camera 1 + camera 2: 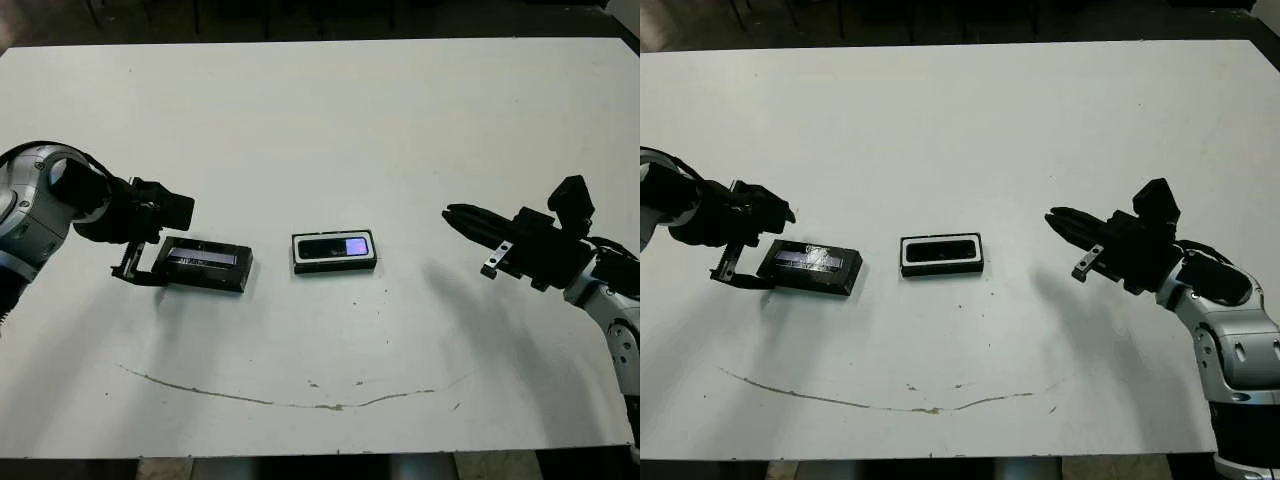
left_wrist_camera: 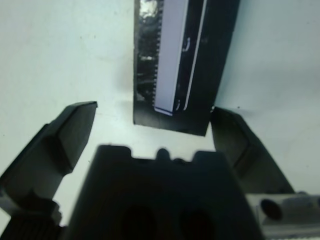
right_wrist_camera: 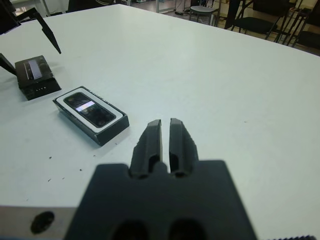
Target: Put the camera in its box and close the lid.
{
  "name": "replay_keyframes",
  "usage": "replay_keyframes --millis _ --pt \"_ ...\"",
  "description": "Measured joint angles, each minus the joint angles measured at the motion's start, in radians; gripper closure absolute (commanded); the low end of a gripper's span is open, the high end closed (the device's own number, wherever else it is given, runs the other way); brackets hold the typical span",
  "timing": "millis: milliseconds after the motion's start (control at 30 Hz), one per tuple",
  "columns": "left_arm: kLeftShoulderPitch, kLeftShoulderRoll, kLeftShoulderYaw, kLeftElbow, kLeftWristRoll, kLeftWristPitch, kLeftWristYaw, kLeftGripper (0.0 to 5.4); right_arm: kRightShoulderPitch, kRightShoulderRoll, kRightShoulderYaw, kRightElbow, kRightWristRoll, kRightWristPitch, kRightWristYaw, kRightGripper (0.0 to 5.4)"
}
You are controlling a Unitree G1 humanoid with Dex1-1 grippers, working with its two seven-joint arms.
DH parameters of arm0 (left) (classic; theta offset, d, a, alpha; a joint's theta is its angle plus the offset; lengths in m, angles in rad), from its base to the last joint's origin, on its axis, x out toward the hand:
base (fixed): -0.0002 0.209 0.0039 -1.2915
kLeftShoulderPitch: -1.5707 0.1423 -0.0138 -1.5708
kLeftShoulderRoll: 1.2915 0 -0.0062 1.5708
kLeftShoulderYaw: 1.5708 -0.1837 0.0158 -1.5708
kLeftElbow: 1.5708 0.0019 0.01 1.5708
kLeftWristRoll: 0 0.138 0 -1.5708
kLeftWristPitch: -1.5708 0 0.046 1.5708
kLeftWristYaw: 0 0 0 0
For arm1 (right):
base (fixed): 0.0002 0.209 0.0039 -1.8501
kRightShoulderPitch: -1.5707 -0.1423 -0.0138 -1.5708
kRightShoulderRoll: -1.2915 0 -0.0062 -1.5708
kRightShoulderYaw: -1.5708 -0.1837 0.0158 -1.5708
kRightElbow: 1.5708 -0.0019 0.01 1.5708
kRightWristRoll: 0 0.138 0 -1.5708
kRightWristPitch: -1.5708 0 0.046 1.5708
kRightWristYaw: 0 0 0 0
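The lid [image 1: 204, 264] will come to rest flat over the box and cover up the phone when I lower it, because the phone [image 1: 333, 247] lies sunk inside the white lining.
The phone [image 1: 338, 247], a flat black slab with a dark screen reflecting a patch of purple light, lies inside the box [image 1: 300, 254], a black tray with white lining at the table's middle. Left of the box, the lid [image 1: 205, 263], black with a silvery stripe, lies flat on the table. My left gripper [image 1: 140, 262] is open at the lid's left end. In the left wrist view its fingers [image 2: 75, 130] flank that end of the lid [image 2: 175, 60] with a gap on the left side only, the right finger at the lid's edge. My right gripper [image 1: 452, 213] is shut and holds nothing, hovering well to the right of the box and pointing toward it.
A thin dark curved line [image 1: 300, 402] is marked on the white table nearer its front edge. Chairs [image 3: 280, 25] stand beyond the far edge in the right wrist view.
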Motion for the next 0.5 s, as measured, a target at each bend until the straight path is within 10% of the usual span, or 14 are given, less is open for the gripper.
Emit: replay_keyframes --millis 500 --pt "-0.027 -0.057 -0.022 0.108 0.008 -0.052 -0.002 2.24 0.014 0.0 -0.001 0.038 0.013 -0.047 0.023 5.4"
